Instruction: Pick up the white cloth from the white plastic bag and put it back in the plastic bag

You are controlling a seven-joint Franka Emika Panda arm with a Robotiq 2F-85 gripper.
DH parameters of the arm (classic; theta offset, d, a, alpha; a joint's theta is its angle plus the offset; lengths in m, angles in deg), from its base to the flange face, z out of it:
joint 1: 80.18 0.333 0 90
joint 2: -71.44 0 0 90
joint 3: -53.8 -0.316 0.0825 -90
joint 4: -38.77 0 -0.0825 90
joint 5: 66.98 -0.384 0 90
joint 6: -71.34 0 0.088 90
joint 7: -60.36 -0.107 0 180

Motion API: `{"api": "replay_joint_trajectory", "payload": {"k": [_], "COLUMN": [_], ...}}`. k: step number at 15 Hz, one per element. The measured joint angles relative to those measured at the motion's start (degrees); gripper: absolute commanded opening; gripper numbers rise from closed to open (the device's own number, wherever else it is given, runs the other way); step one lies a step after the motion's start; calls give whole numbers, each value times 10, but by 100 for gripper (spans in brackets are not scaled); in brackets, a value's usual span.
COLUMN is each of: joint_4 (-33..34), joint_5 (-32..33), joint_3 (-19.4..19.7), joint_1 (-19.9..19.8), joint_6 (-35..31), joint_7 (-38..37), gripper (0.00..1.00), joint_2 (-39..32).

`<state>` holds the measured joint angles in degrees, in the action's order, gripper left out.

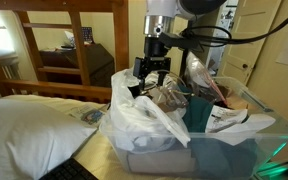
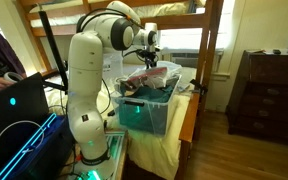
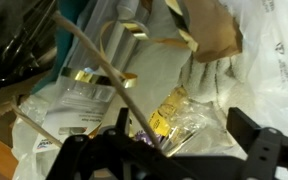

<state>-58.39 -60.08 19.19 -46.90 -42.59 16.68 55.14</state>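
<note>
A brown handle (image 3: 104, 70) lies across the robot's gripper above the clear wrapper, so next the gripper lifts clear and then comes down over the white cloth (image 3: 206, 80) next to the brown paper.
The white plastic bag (image 1: 132, 118) bulges, glossy and crinkled, at the near end of the teal-tinted bin (image 1: 234, 152). Part of it shows at the right of the wrist view (image 3: 276, 55). My gripper (image 1: 152, 72) hangs open just above the bin's contents, behind the bag, and also shows in an exterior view (image 2: 150, 62). In the wrist view its two fingers (image 3: 184, 142) stand wide apart with a thin brown cord running between them. Below them lies a clear wrapper with yellow print (image 3: 169, 115). I can make out a white cloth apart from the bag in the wrist view; it seems partly hidden.
The bin (image 2: 149, 108) holds crumpled brown paper (image 3: 206, 30), clear wrappers and a dark teal item (image 1: 197, 108). A big white pillow (image 1: 34, 125) lies beside the bag. A wooden bunk-bed frame (image 1: 79, 45) stands behind. A laptop (image 2: 14, 105) and a dresser (image 2: 269, 90) flank the bed.
</note>
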Motion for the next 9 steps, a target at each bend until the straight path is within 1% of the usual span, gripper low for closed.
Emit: {"api": "replay_joint_trajectory", "payload": {"k": [2, 3, 6, 9], "joint_4": [7, 14, 40, 65], "joint_5": [-3, -4, -4, 10], "joint_3": [13, 18, 27, 27], "joint_1": [13, 18, 35, 51], "joint_6": [19, 40, 119, 227], "joint_7": [-2, -8, -36, -70], "gripper": [100, 100, 100, 100], "joint_2": [5, 15, 73, 124]}}
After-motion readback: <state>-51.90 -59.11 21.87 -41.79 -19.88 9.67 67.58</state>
